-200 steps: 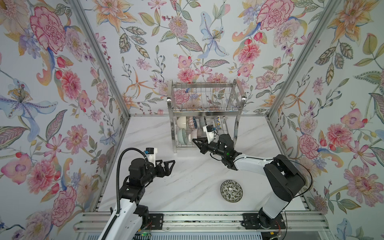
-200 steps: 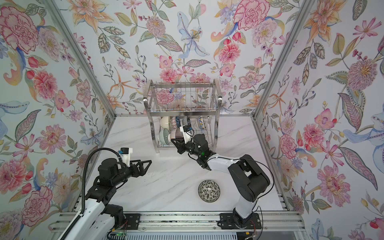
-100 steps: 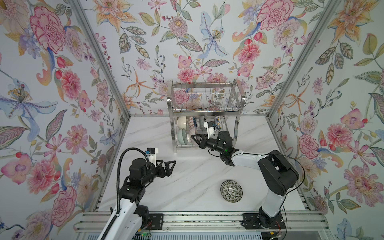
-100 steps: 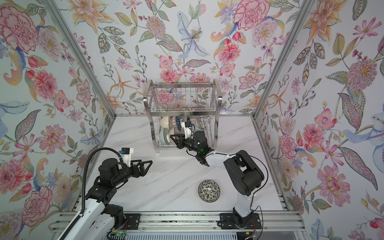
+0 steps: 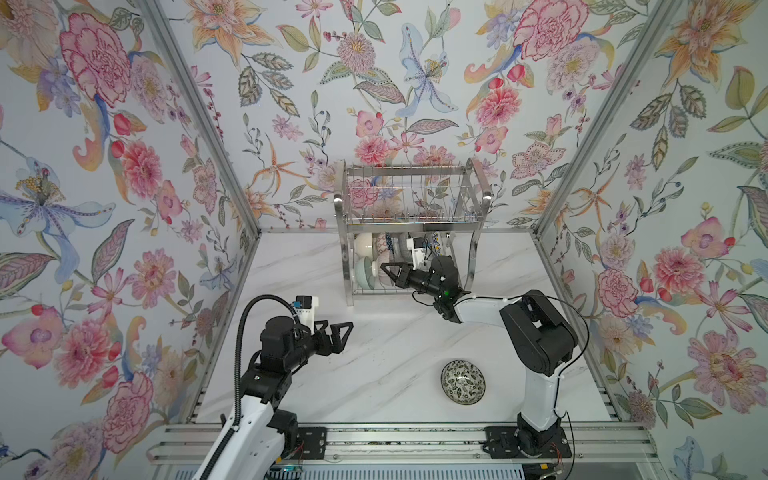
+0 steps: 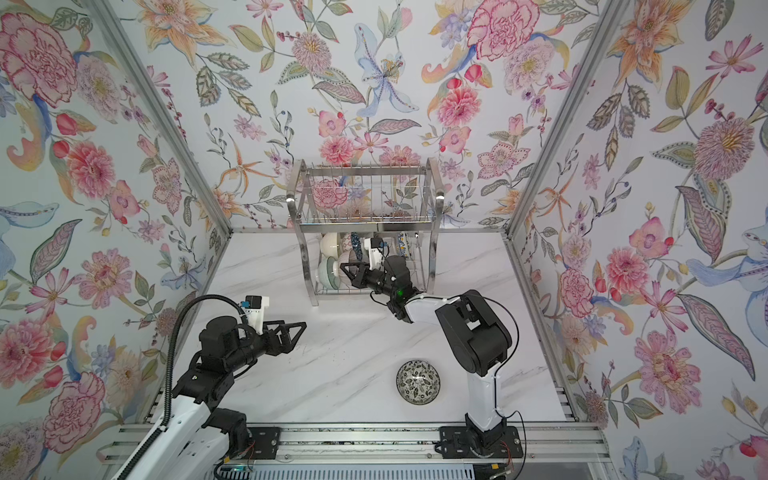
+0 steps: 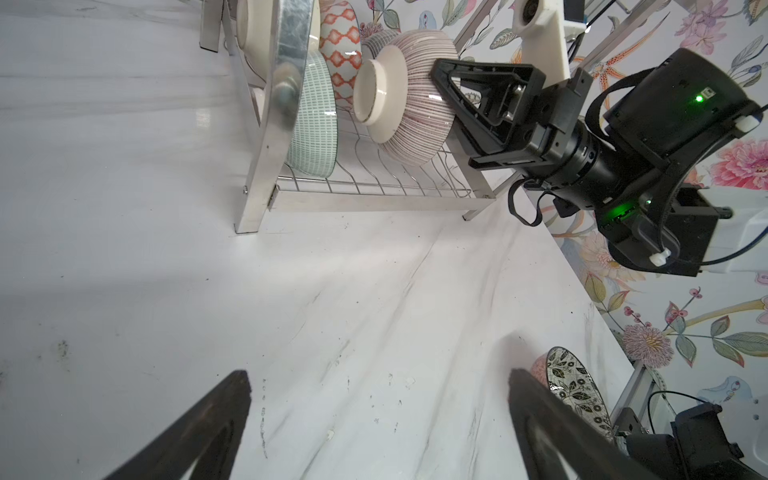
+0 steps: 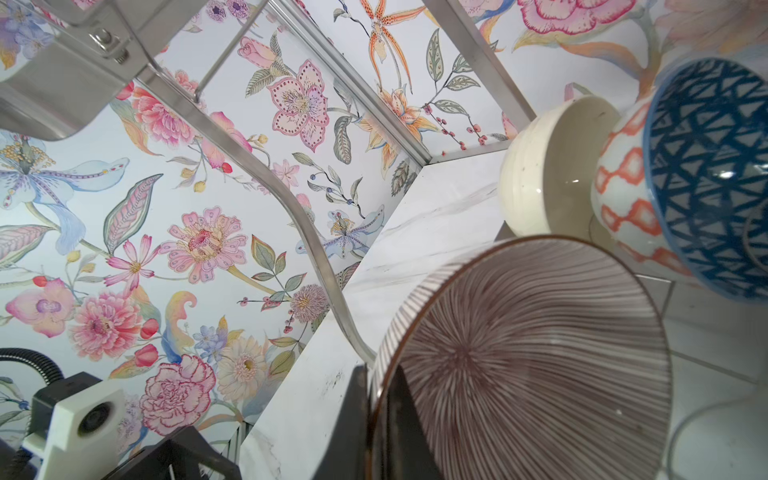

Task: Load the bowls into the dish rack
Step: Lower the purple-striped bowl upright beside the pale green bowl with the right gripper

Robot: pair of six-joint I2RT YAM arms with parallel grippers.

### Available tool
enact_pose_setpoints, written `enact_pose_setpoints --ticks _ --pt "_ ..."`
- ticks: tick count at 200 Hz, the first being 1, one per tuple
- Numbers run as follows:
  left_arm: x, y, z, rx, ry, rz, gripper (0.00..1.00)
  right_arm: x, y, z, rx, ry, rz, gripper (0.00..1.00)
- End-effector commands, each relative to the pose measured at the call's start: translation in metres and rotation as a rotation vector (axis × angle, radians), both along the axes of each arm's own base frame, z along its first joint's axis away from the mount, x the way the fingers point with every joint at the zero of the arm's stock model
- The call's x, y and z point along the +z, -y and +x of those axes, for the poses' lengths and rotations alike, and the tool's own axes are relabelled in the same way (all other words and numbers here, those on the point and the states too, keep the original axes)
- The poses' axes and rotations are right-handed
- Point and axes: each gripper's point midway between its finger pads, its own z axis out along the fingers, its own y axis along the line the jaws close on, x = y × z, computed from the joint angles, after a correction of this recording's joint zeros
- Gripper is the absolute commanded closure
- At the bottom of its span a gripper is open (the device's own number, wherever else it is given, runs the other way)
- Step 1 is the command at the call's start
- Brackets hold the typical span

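Note:
I should keep moving my right gripper there until the mauve ribbed bowl rests on the wires, as the mauve ribbed bowl's base (image 7: 371, 92) faces the pale green bowl's opening (image 7: 331, 118).
The steel dish rack (image 5: 473, 249) (image 6: 432, 249) stands at the back of the table. My right gripper (image 5: 384, 268) (image 7: 440, 75) (image 8: 376, 399) reaches into its lower shelf, shut on the rim of the mauve ribbed bowl (image 7: 407, 95) (image 8: 519, 357). That bowl stands on edge, its lower side down at the wavy wires. Cream (image 8: 540, 166), blue lattice (image 8: 706, 178) and pale green (image 7: 316, 120) bowls stand beside it. A black-white leafy bowl (image 5: 462, 381) (image 6: 417, 382) lies upright on the table near the front. My left gripper (image 5: 345, 332) (image 7: 378, 386) hovers open and holds nothing.
Floral walls close in the marble table (image 5: 374, 374) on three sides. An aluminium rail (image 5: 395, 436) runs along the front edge under both arm bases. The rack's upper tier (image 5: 407, 203) hangs over the right gripper.
My right gripper has carried the mauve bowl back and leftward, deeper into the lower shelf. The left arm and the leafy bowl have not moved.

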Motion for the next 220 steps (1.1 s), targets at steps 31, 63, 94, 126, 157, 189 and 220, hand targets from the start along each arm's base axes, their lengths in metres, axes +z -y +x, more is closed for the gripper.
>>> enact_pose_setpoints --ticks 31,63,94,126,157,189,220 --pt "-0.002 0.004 0.000 -0.020 0.013 0.007 0.01 0.030 -0.003 0.008 0.025 0.034 0.127 0.92" --pt "-0.001 0.005 -0.001 -0.020 0.014 0.010 0.01 0.022 -0.002 0.011 0.038 -0.007 0.149 0.92" --pt "-0.002 0.005 -0.001 -0.025 0.011 0.011 0.01 0.019 -0.003 0.012 0.050 -0.030 0.161 0.92" --pt "-0.004 0.006 -0.001 -0.028 0.004 0.011 0.01 0.014 0.000 0.015 0.048 -0.050 0.171 0.92" --pt "-0.004 0.006 -0.001 -0.028 0.004 0.011 0.01 0.012 -0.001 0.017 0.056 -0.067 0.192 0.92" --pt "-0.004 0.007 -0.002 -0.032 0.002 0.011 0.01 0.009 -0.002 0.019 0.065 -0.084 0.209 0.92" --pt "-0.004 0.007 -0.001 -0.030 0.002 0.012 0.01 0.004 -0.002 0.020 0.067 -0.098 0.205 0.92"
